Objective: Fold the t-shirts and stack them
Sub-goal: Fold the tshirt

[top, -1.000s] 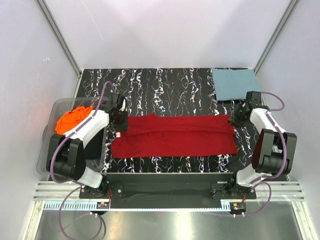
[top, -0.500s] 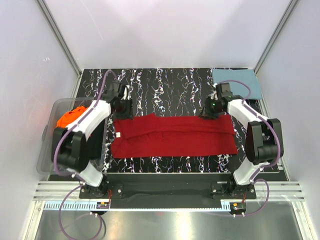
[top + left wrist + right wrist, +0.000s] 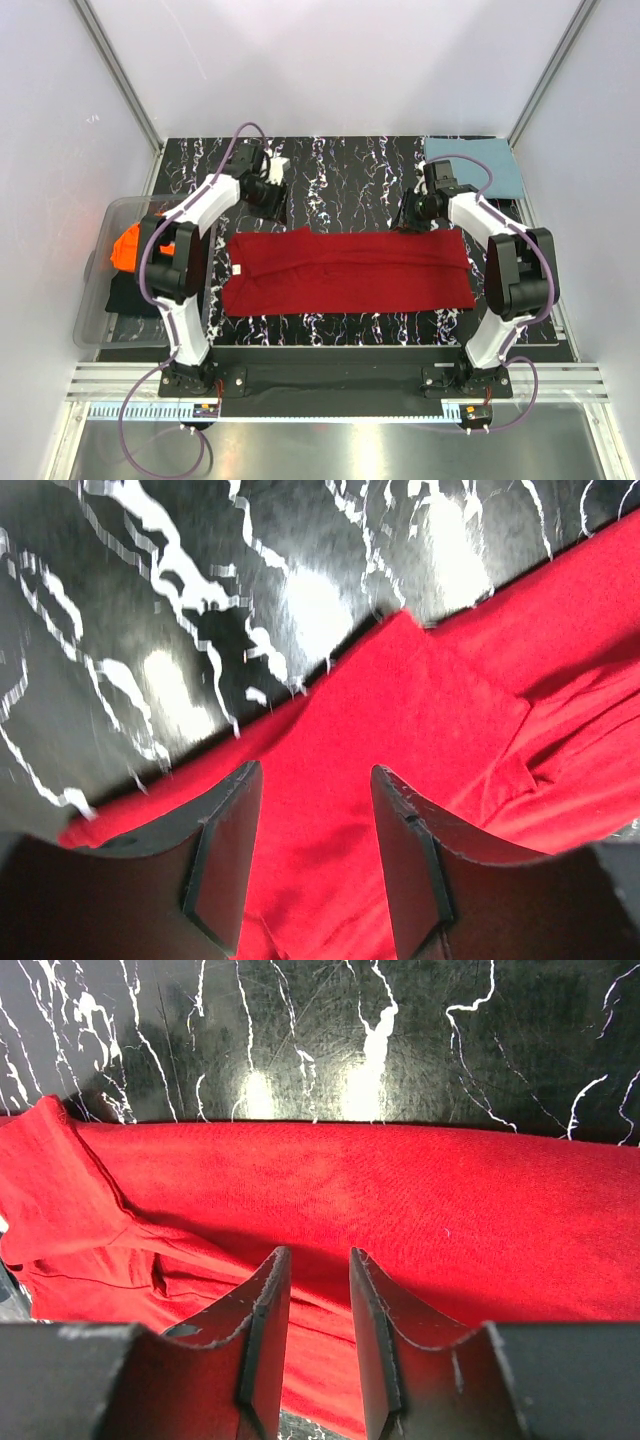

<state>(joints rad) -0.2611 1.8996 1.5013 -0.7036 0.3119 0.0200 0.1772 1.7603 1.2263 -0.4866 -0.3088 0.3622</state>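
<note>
I expect the top layer (image 3: 390,247) to open back as a flap when I lift it, because the deep red t-shirt shows a loose edge lengthwise across it (image 3: 395,265).
The deep red t-shirt (image 3: 345,272) lies folded into a long band across the middle of the black marbled table (image 3: 340,170). It fills the lower part of the left wrist view (image 3: 420,740) and the right wrist view (image 3: 400,1200), with bare table beyond it. The teal-blue t-shirt (image 3: 472,164) lies folded flat at the far right corner. The orange t-shirt (image 3: 127,247) is crumpled in the clear bin (image 3: 100,300) at the left. My left gripper (image 3: 277,205) hovers open and empty above the red shirt's far left corner (image 3: 310,780). My right gripper (image 3: 408,224) hovers open and empty at the shirt's far edge (image 3: 318,1260).
The clear bin also holds a dark cloth (image 3: 130,295) below the orange shirt. White enclosure walls stand on the left, right and back. The table's near edge runs just above the arm bases.
My left gripper has moved away from the bin, up and right to the red shirt's far left corner. My right gripper has swung left from the shirt's right end to its far edge.
</note>
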